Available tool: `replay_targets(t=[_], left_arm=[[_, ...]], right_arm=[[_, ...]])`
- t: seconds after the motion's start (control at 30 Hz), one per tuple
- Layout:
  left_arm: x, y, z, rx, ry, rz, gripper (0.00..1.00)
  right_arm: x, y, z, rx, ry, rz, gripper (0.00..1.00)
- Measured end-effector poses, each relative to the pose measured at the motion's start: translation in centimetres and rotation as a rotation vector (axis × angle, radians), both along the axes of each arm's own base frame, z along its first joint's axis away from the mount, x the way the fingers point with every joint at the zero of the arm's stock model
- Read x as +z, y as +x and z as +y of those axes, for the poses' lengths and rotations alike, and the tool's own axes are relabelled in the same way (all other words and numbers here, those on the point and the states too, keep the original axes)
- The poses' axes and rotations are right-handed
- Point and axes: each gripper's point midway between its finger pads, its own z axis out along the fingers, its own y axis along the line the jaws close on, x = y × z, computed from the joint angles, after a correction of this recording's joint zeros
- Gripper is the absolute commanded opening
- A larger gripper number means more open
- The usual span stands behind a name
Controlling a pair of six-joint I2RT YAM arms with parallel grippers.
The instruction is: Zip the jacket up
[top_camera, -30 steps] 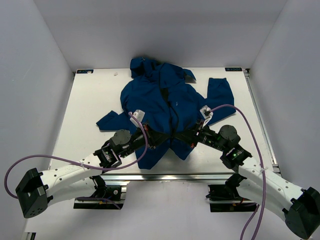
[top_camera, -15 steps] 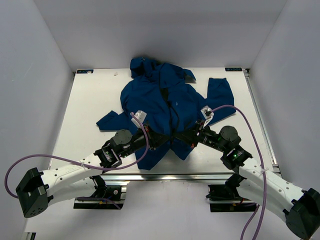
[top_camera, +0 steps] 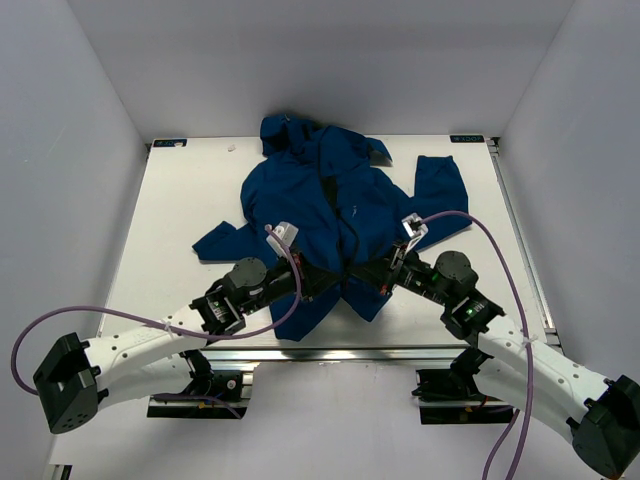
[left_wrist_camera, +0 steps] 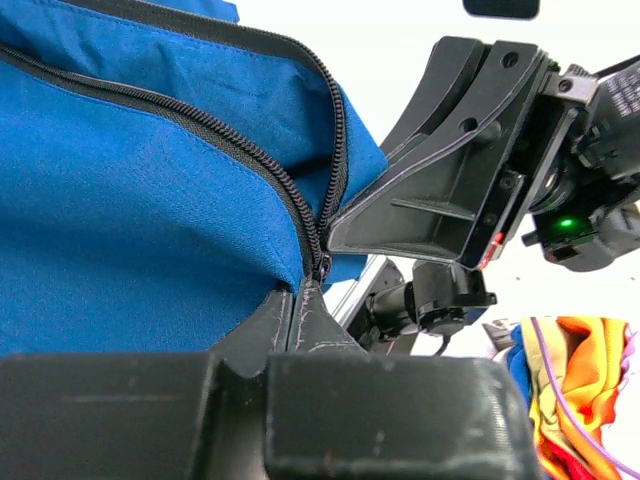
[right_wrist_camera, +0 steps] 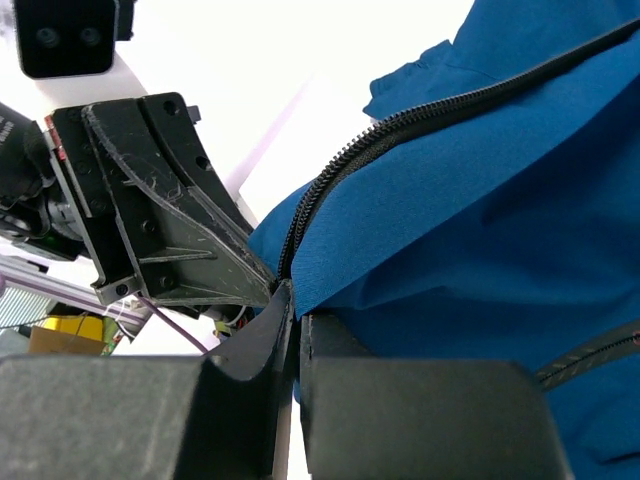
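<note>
My right gripper should carry on lowering the jacket's edge point(right_wrist_camera: 312, 270) and let it go next to the zipper, as both rows of zipper teeth point(left_wrist_camera: 318, 250) meet where my left gripper is pinching.
The dark blue jacket point(top_camera: 320, 200) lies spread on the white table point(top_camera: 180, 210), hood at the far end and front zipper point(top_camera: 345, 225) down its middle. Both grippers meet at its near hem. My left gripper point(top_camera: 333, 277) is shut on the bottom end of the zipper point(left_wrist_camera: 322, 262), and its teeth part into two open rows above the pinch. My right gripper point(top_camera: 368, 272) is shut on the jacket's edge beside the zipper tape point(right_wrist_camera: 330, 180). In the left wrist view the jacket point(left_wrist_camera: 130, 200) fills the left side and the right gripper's fingers point(left_wrist_camera: 440, 190) sit close opposite. The hem hides both sets of fingertips from above.
The table's near edge with a metal rail point(top_camera: 330, 352) runs just behind the grippers. Purple cables point(top_camera: 130, 322) loop off both arms. A pile of orange and yellow cloth point(left_wrist_camera: 590, 390) lies beyond the table edge. Grey walls close in the sides.
Both wrists have crept slightly toward the near edge, the left one also a little to the right. Both grips on the hem are unchanged.
</note>
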Motion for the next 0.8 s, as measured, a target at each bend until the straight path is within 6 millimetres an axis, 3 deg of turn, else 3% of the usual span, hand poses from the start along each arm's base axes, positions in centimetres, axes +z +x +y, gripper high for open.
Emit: replay_targets(t=[0.8], left_arm=[[-3.2,-1.4,-0.8,-0.110,0.145,0.008,0.00]], right_arm=[[-2.9,-0.5,-0.7,-0.022,-0.194,0.189,0.00]])
